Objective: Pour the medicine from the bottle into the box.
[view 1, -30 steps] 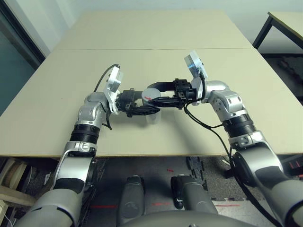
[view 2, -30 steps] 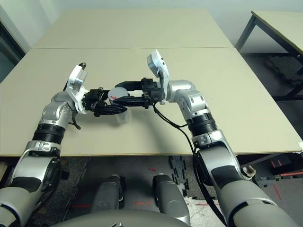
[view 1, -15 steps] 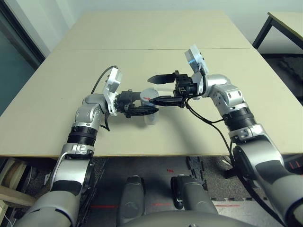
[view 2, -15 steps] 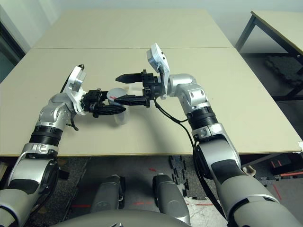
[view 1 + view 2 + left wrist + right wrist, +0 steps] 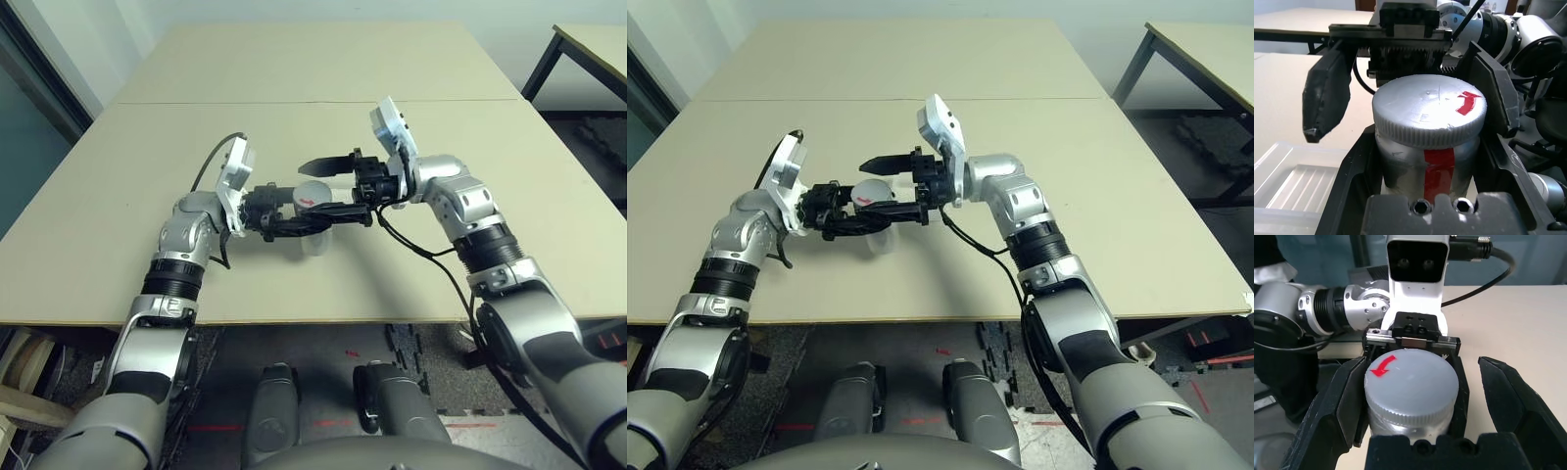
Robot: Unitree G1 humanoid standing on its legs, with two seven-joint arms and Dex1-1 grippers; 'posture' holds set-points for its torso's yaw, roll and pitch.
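Observation:
I should pull my right gripper's near finger back against the cap's side to spin the cap loose, because the cap sits deep along that finger.
My left gripper is shut on the bottle, a small white-grey bottle with a red stripe, held above the table. A ribbed grey cap with a red arrow sits on the bottle's mouth. My right gripper comes in from the right and is open. Its two fingers stand on either side of the cap, with a gap showing on one side. The box, a clear plastic tray, lies on the table to the right of the bottle, partly hidden by my right gripper.
The beige table stretches far back, with a seam across its middle. A second table stands at the far right. A black cable hangs from my right wrist over the table's front part.
My right gripper drew back a little from the cap with its upper finger lifting, then shifted left again so its jaws straddle the cap. The left arm and bottle have hardly moved.

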